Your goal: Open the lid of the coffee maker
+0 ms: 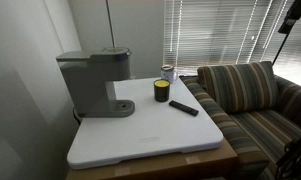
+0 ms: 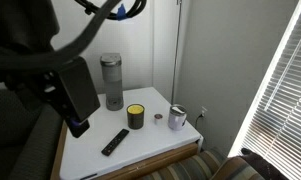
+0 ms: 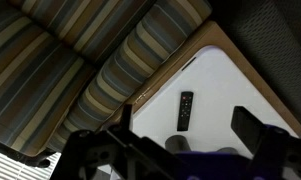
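Note:
The coffee maker is far from my gripper, which hangs out by the striped sofa [image 1: 237, 87], so next I swing my gripper high across the table to the lid's near end [image 1: 121, 53].
The grey boxy coffee maker [image 1: 93, 82] stands at the left of the white table [image 1: 180, 135]. Its flat lid [image 1: 96, 54] lies shut on top. In an exterior view the whole of it shows, just right of my dark blurred arm [image 2: 50, 70]. In the wrist view my gripper [image 3: 170, 140] hangs high above the table with its two fingers wide apart and nothing between them. The coffee maker is partly in the wrist view.
A dark jar with yellow wax [image 1: 162, 91] [image 2: 136, 117], a black remote [image 1: 184, 107] [image 2: 115, 142] [image 3: 185, 109] and a metal cup [image 1: 168, 72] [image 2: 177, 119] are on the table. A striped sofa [image 1: 250, 95] [image 3: 80, 70] adjoins it. Window blinds [image 1: 215, 30] are behind.

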{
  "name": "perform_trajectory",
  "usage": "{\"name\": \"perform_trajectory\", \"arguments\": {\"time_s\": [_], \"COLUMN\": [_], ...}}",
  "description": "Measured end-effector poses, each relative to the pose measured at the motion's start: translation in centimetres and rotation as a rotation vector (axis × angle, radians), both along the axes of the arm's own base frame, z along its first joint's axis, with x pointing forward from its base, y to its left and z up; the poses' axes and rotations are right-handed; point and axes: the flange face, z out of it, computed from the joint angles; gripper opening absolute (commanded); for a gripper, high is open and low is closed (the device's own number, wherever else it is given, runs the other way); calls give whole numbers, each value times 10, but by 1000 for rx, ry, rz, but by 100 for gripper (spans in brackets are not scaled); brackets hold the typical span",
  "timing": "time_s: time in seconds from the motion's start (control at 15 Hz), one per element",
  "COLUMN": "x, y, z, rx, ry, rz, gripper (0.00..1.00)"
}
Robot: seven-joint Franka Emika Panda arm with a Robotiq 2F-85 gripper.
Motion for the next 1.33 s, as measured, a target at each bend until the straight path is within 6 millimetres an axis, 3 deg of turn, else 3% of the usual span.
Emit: {"name": "perform_trajectory", "arguments": {"time_s": [0.33,0.8,1.13,1.33], "x": [10,59,65,67], "y": [13,85,86,86], "z": [6,19,16,16], "rx": [75,323,319,236], "ry": [-72,-282,-273,-237], "rz": [16,215,218,119], "gripper": [100,100,100,100]}}
